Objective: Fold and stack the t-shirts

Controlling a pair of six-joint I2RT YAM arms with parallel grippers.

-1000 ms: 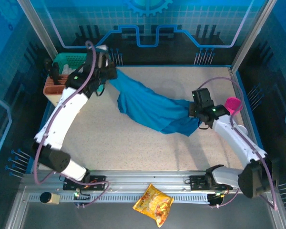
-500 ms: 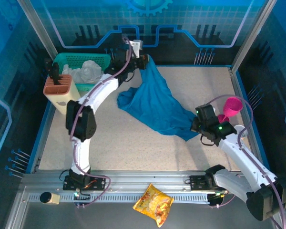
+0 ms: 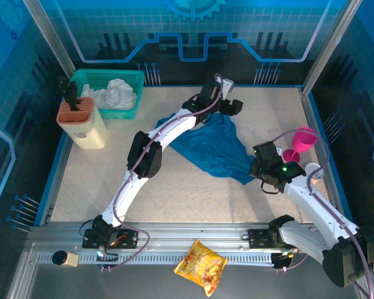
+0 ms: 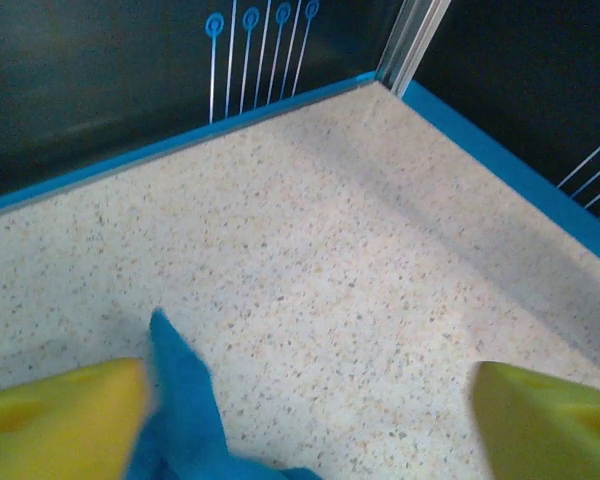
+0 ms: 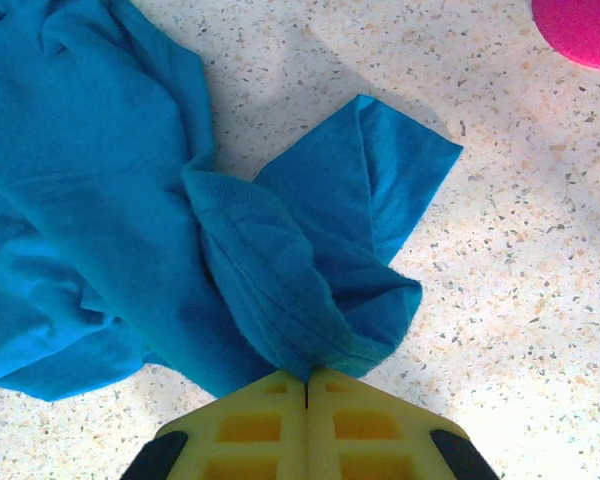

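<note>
The t-shirt lies slanted (image 3: 215, 149), one end under my left gripper's arm, so that gripper should pull back before my right gripper takes that end (image 3: 164, 121) and straightens it.
A teal-blue t-shirt (image 3: 213, 148) lies crumpled on the speckled table, right of the middle. My right gripper (image 3: 258, 167) is at its right edge, shut on a folded hem of the t-shirt (image 5: 280, 300), with the fingertips (image 5: 280, 400) pressed together. My left gripper (image 3: 227, 104) is stretched out to the back of the table, just above the shirt's far end. Its yellow fingers (image 4: 60, 420) stand wide apart and open. A tip of the blue fabric (image 4: 185, 395) rests beside the left finger, not pinched between the two.
A pink cup (image 3: 303, 141) stands just right of my right gripper, and its rim (image 5: 580, 28) is close by. A green basket (image 3: 134, 76) holding white cloth and a cream holder (image 3: 82, 124) sit at the back left. A snack bag (image 3: 201, 266) lies on the front rail.
My left arm swung right along the back, carrying the shirt's end from the basket side to the back middle. The raised fabric has since dropped. My right gripper stayed shut on the hem.
</note>
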